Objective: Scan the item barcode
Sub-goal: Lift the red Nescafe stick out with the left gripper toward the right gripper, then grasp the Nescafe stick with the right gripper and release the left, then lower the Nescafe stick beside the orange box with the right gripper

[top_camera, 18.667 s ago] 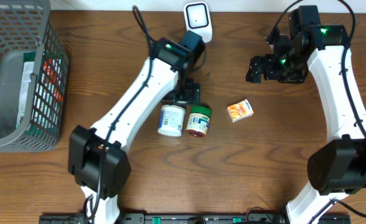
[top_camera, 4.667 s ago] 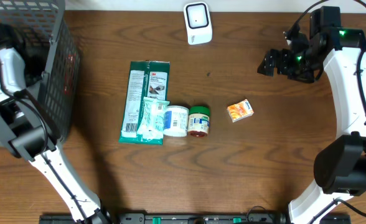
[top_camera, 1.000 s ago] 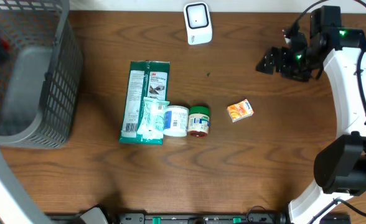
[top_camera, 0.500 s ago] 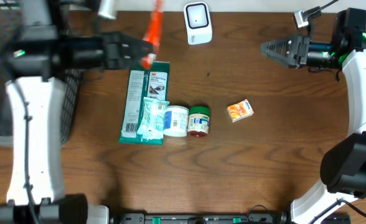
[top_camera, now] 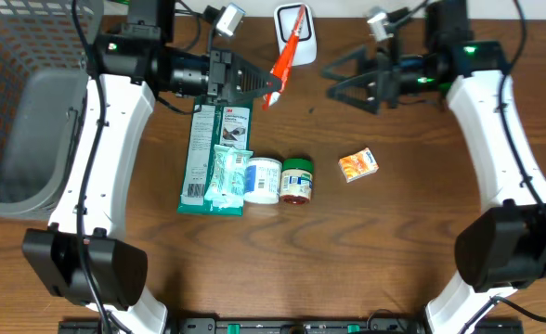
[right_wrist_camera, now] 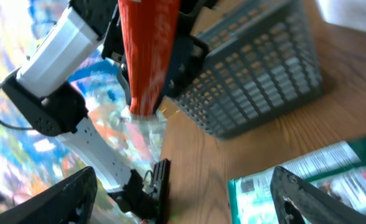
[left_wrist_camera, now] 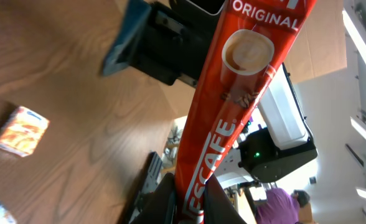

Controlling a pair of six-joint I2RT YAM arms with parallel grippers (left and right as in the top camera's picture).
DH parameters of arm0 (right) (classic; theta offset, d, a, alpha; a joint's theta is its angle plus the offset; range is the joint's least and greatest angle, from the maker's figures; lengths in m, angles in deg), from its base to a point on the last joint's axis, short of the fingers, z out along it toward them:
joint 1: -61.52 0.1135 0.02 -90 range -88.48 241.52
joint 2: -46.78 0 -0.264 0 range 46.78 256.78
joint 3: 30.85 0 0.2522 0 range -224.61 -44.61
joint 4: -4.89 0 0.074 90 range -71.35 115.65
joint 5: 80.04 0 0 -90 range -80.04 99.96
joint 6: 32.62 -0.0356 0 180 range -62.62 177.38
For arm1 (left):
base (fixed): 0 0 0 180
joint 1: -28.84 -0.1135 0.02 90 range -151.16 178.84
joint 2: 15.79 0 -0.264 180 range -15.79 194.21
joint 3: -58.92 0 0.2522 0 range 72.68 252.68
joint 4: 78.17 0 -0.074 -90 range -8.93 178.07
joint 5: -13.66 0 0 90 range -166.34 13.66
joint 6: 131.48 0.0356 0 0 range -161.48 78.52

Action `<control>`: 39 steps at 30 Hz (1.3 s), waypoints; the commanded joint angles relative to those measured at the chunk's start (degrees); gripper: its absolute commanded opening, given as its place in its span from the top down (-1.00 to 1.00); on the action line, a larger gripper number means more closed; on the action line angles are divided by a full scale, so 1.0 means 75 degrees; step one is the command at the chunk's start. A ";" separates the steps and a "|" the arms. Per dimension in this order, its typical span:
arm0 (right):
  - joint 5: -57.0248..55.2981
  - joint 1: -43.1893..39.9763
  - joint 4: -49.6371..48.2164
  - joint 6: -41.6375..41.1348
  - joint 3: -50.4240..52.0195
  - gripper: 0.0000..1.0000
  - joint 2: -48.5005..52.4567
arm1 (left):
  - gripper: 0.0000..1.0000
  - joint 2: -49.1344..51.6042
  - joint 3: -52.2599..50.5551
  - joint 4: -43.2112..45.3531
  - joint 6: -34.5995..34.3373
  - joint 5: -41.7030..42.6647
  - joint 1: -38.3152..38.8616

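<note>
The red sachet [top_camera: 289,57] is in my left gripper, but the orange box [top_camera: 358,165] is closer to my right gripper, so my right gripper should take the sachet and put it down there.
A long red Nescafe sachet [top_camera: 288,51] hangs in the air in front of the white scanner [top_camera: 294,35] at the table's back edge. My left gripper [top_camera: 262,85] is shut on its lower end. In the left wrist view the sachet [left_wrist_camera: 233,106] runs up from between the pinching fingers, and the left gripper [left_wrist_camera: 189,202] sits at the bottom edge. My right gripper [top_camera: 334,82] stands open just right of the sachet, pointing at it, apart from it. In the right wrist view the sachet [right_wrist_camera: 147,50] hangs ahead of the wide-open right gripper [right_wrist_camera: 183,199].
A grey wire basket [top_camera: 32,102] stands at the left. In the middle lie a green pack [top_camera: 208,148] of gloves, a white jar [top_camera: 262,179], a green-lidded jar [top_camera: 297,180] and a small orange box [top_camera: 357,164].
My left arm has swung right, carrying the red sachet from the basket to in front of the scanner. The right arm has reached left toward the sachet, jaws open.
</note>
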 commanded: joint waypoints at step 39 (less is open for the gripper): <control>-0.5776 0.0790 -0.2419 -0.5750 -0.0029 0.97 -0.0169 | -0.53 -0.0035 0.0052 0.1122 -0.0749 -0.5409 -0.1046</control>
